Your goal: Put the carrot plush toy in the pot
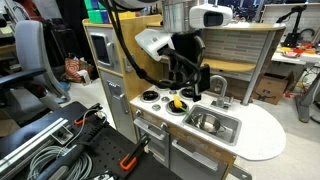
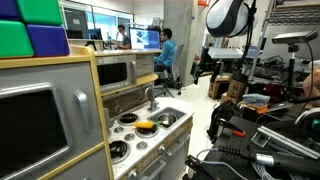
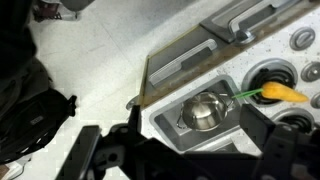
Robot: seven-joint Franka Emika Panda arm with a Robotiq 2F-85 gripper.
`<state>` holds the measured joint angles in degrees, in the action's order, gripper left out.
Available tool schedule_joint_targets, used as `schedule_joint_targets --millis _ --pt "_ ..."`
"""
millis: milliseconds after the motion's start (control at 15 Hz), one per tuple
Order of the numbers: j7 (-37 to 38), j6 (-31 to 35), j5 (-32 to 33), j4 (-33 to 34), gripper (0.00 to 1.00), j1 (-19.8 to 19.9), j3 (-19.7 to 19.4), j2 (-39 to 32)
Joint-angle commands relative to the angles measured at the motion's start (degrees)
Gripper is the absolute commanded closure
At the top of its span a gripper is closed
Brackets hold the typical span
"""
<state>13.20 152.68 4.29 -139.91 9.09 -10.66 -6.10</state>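
The carrot plush toy (image 3: 268, 94) is lying lengthwise along my gripper's opening and off to one side, so I need to turn my gripper and put my fingers on both sides of the toy's thick body (image 1: 179, 104).
The carrot plush toy (image 1: 177, 102) is yellow-orange with a green leafy end and lies on a stove burner of the toy kitchen. It shows in both exterior views (image 2: 146, 126) and at the right edge of the wrist view (image 3: 278, 93). The small steel pot (image 3: 203, 110) stands in the sink (image 1: 228, 131) next to the stove. My gripper (image 3: 190, 150) hangs open and empty above the sink and stove. It shows in both exterior views (image 1: 188, 82) (image 2: 205, 68). Its dark fingers frame the pot in the wrist view.
The toy kitchen has a faucet (image 1: 217, 84) behind the sink, a wooden back shelf and a microwave-like cabinet (image 1: 101, 48). Stove knobs (image 3: 301, 40) sit beside the burners. Cables and tools (image 1: 60, 145) lie on a black table. People sit at desks (image 2: 165, 50) in the background.
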Motion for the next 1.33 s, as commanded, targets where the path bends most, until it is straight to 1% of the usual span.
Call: schedule_joint_targets --millis 0,333,467,533,600,733,867,933,1000,1133,1200,1267 --pt "-13.5 -3.7 1.2 -0.4 0.00 2.2 -1.2 1.7" --pt "-34.1 -1.6 0.2 -0.4 0.00 5.5 -1.8 0.9" --pt "-41.8 -1.7 -0.9 -0.3 0.00 6.4 -1.3 0.7" --pt "-45.9 -2.9 -2.1 -0.5 0.00 6.8 -1.0 1.2" --pt "-38.5 -2.0 0.0 0.0 0.00 5.7 -1.7 0.1" --pt "-42.5 -2.1 -0.7 0.0 0.00 5.9 -1.6 0.1" --pt "-43.3 -2.1 -0.9 0.0 0.00 5.9 -1.5 0.1" --pt "-46.3 1.9 -6.3 -0.9 0.00 6.3 -0.2 -0.9" --pt "-50.0 7.6 -13.3 -2.0 0.00 6.8 1.5 -1.8" --pt "-57.4 13.1 -21.9 -2.4 0.00 7.2 5.2 -4.5" --pt "-61.0 16.0 -25.8 -2.3 0.00 6.6 6.9 -6.5" --pt "-63.7 18.5 -28.8 -2.0 0.00 6.9 9.1 -8.2"
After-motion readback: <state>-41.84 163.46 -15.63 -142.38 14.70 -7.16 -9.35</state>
